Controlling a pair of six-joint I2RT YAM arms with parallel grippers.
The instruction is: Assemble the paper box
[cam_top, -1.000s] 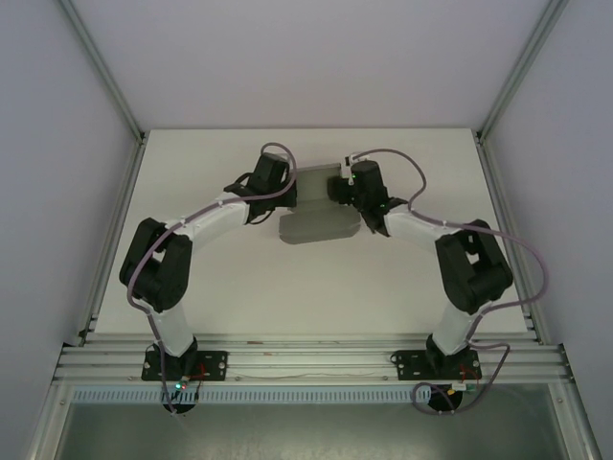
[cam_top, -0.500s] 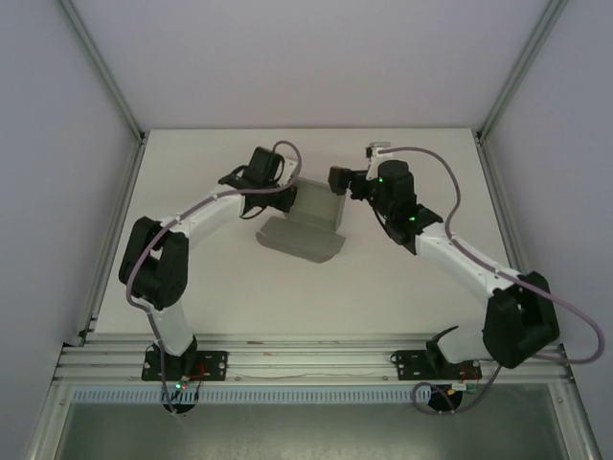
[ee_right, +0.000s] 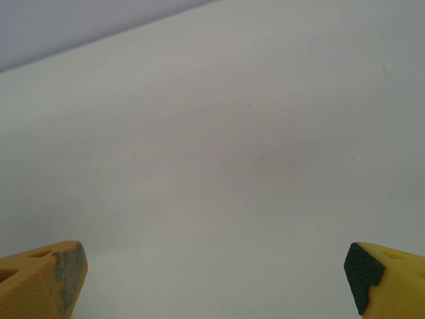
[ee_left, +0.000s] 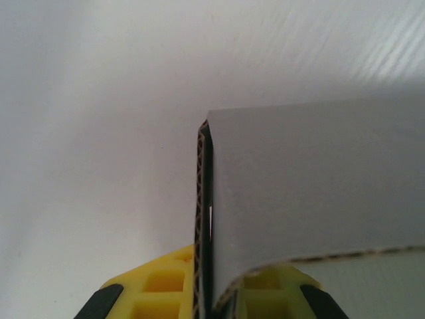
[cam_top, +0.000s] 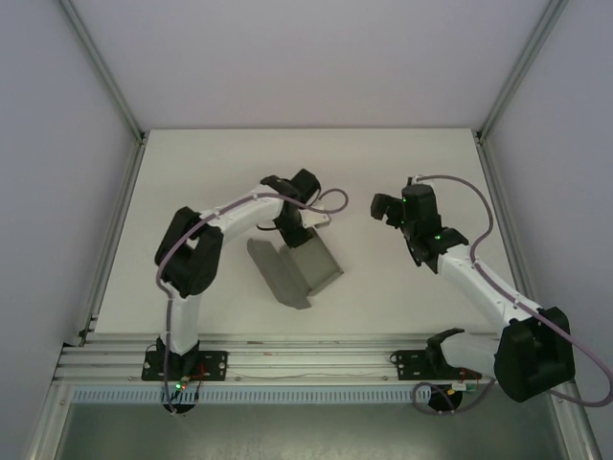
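Note:
The paper box's panel point(cam_top: 278, 274) faces my left gripper's side, so my left gripper and then my right gripper should rotate the box point(cam_top: 317, 263) until the panel faces the far side.
The paper box point(cam_top: 295, 270) is a grey, partly folded cardboard piece near the table's middle, with one panel standing up. My left gripper point(cam_top: 304, 232) is shut on its far upper edge. In the left wrist view the yellow fingers point(ee_left: 156, 287) pinch the corrugated edge of the paper box point(ee_left: 312, 193), and the left gripper point(ee_left: 206, 296) sits at the bottom of the frame. My right gripper point(cam_top: 386, 206) hangs to the right of the box, apart from it. The right wrist view has the right gripper point(ee_right: 212, 276) wide open over bare table, nothing between its fingertips point(ee_right: 61, 271).
The white table point(cam_top: 192, 172) is bounded by grey walls and metal frame posts point(cam_top: 503, 91) at the back corners. An aluminium rail point(cam_top: 306, 359) carrying both arm bases runs along the near edge.
The right gripper opened, let go of the box and drew back to the right. The left arm swung the box toward the near side and turned it.

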